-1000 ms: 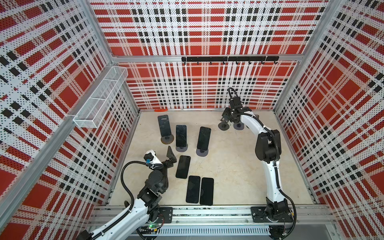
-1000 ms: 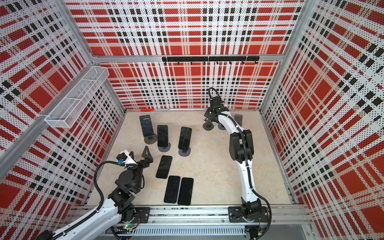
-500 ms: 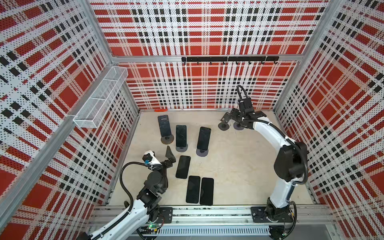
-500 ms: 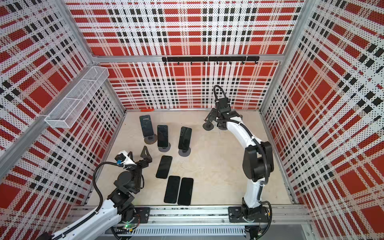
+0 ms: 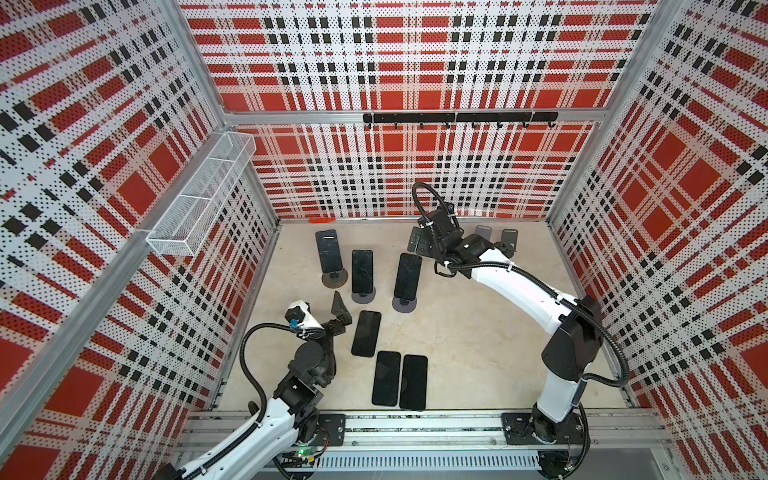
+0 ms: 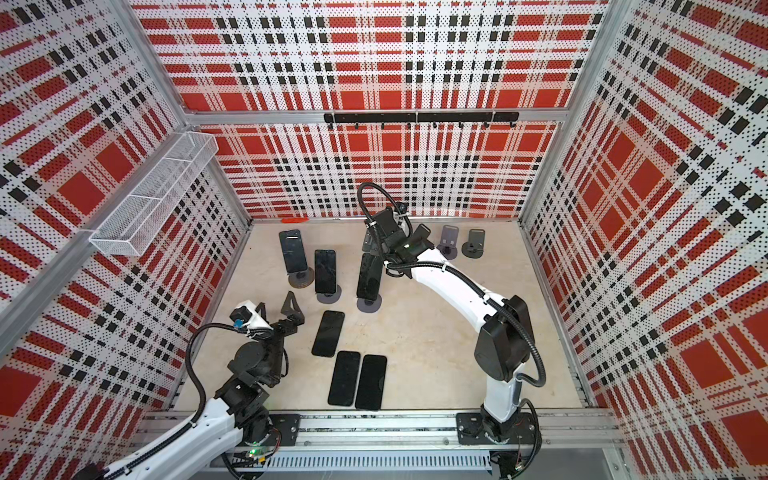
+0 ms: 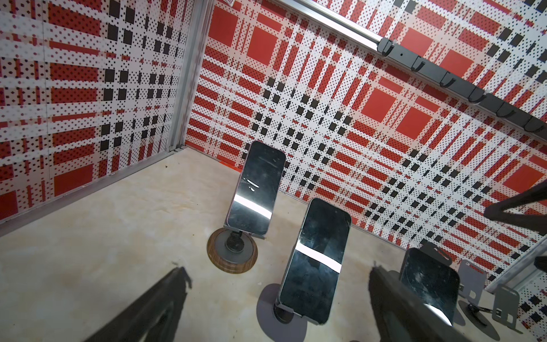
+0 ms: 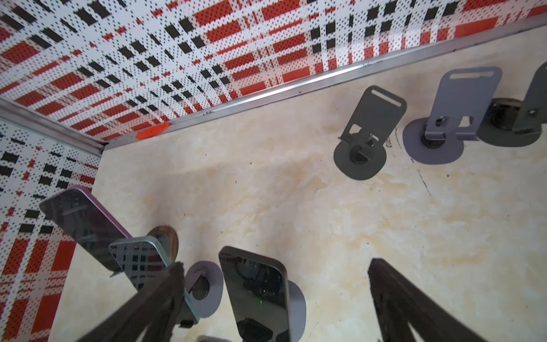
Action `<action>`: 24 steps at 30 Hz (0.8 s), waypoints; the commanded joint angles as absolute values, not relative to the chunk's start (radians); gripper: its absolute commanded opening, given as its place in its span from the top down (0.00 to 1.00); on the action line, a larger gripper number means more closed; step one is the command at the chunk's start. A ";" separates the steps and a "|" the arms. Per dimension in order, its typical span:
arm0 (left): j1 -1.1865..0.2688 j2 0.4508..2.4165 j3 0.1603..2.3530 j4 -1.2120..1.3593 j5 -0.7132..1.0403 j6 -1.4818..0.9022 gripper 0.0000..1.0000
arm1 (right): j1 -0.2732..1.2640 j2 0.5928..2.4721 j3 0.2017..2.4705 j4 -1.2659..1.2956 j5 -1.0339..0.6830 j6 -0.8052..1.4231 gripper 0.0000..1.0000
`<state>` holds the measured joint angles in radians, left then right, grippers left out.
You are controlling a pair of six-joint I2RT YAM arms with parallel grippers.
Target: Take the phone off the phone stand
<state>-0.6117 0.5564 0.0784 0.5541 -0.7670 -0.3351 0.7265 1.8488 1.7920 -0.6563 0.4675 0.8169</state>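
Note:
The phone (image 5: 406, 280) nearest the empty stands is narrower than the spread of my right gripper's open fingers, so I keep moving until the phone's free top (image 5: 411, 257) sits inside them.
Three dark phones lean on stands at the back left: one (image 5: 330, 253) on a wooden-based stand (image 5: 334, 279), a middle one (image 5: 362, 270), and a right one (image 5: 408, 276) on a grey phone stand (image 5: 404, 306). My right gripper (image 5: 422, 247) hangs open just above and behind the top of the right phone (image 8: 257, 293), which shows between its fingers without touching them. My left gripper (image 6: 276, 309) is open and empty near the front left, facing the middle phone (image 7: 315, 260).
Three phones lie flat on the table (image 5: 478, 353): one (image 5: 366, 333) beside the left gripper, two (image 5: 386, 378) (image 5: 413, 382) side by side near the front. Empty grey stands (image 8: 367, 139) (image 8: 444, 118) (image 8: 518, 118) line the back right. A wire basket (image 5: 199, 199) hangs on the left wall.
The right arm swung left from the empty stands to above the right standing phone, and its gripper opened wide. The left arm stayed put.

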 commanded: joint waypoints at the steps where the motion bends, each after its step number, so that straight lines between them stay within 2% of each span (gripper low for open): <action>1: -0.605 0.568 0.057 0.582 -0.779 -0.346 0.02 | 0.761 1.929 1.867 -0.756 0.603 0.869 0.00; 10: -0.604 0.566 0.060 0.580 -0.760 -0.361 0.02 | 0.806 2.065 1.999 -0.819 0.665 0.892 0.00; 14: -0.604 0.566 0.059 0.579 -0.778 -0.358 0.02 | 0.815 2.076 2.003 -0.782 0.632 0.862 0.00; 24: -0.604 0.577 0.062 0.580 -0.760 -0.364 0.02 | 0.815 2.192 2.135 -0.887 0.606 0.951 0.00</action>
<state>-0.6083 0.5766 0.0727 0.5610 -0.7635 -0.3614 0.8085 2.1632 2.1147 -0.8349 0.6029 0.9123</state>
